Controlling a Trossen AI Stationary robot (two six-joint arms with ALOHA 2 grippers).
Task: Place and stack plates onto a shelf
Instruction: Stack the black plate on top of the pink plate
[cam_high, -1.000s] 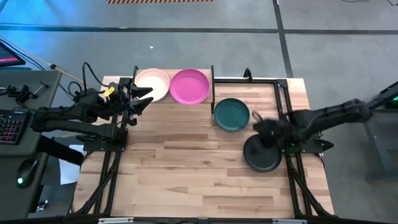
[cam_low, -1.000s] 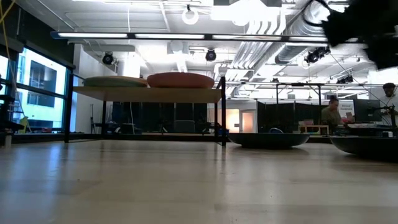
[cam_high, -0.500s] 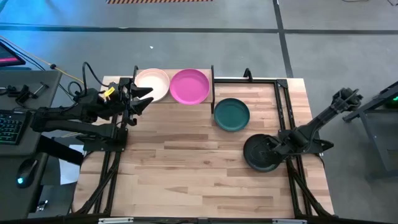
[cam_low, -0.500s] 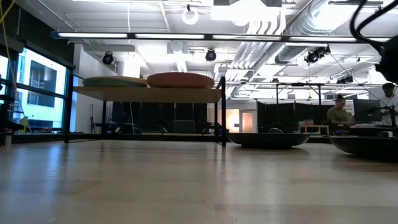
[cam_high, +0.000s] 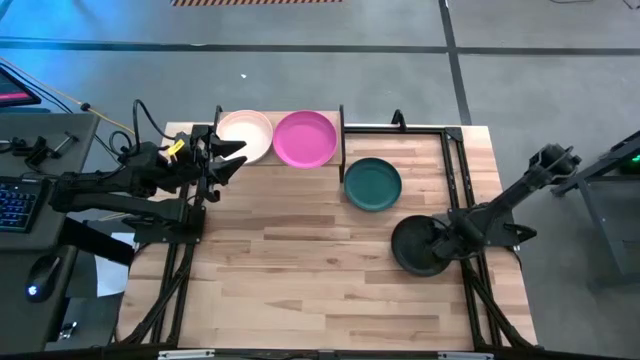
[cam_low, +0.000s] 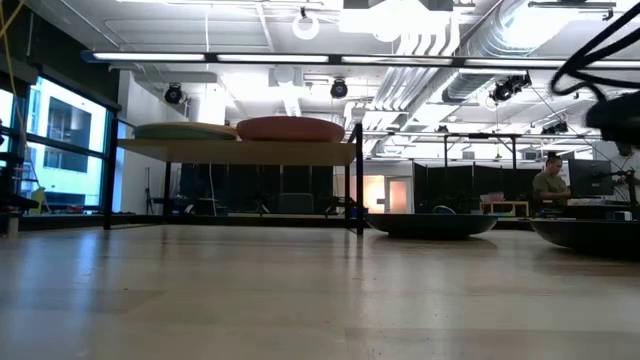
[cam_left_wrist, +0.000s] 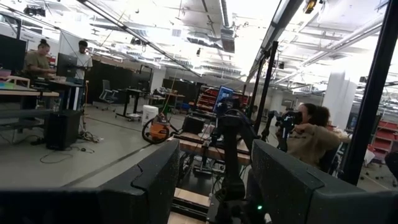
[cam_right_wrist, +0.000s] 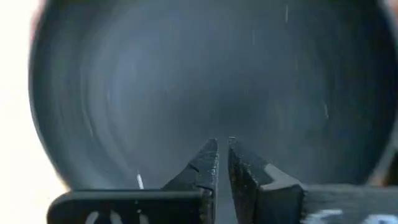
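Note:
Next, I slide the black plate (cam_high: 413, 249) toward the table's open middle (cam_high: 340, 262) before gripping its rim, as it lies near the metal frame, under my right gripper's closed fingers.
A light pink plate (cam_high: 245, 135) and a magenta plate (cam_high: 305, 138) lie side by side on the shelf (cam_low: 235, 152). A dark teal plate (cam_high: 372, 184) rests flat on the table right of the shelf. A black plate (cam_high: 415, 247) rests flat nearer the table's right near part. My right gripper (cam_right_wrist: 222, 152) points down over the black plate's right part, its fingers drawn together to a thin slit above the plate's inside (cam_right_wrist: 186, 81). My left gripper (cam_high: 228, 158) waits open at the shelf's left end, nothing between its fingers (cam_left_wrist: 155, 177). My right gripper stands with its shut fingertips (cam_right_wrist: 211, 149) down over the inside of the black plate, near its right rim. I cannot tell whether they touch the plate. The plate lies flat on the table.
A black metal frame (cam_high: 452, 170) runs along the table's right side, close to the right arm. Bare wood (cam_high: 300, 270) spreads across the middle and near part of the table. A desk with a keyboard (cam_high: 15, 200) stands to the left. People sit in the room beyond (cam_low: 548, 185).
My right gripper has swung from between the dark teal and black plates toward the table's near right, sinking down over the black plate's right part and turning as it went. The arm's elbow has risen. No plate has moved.

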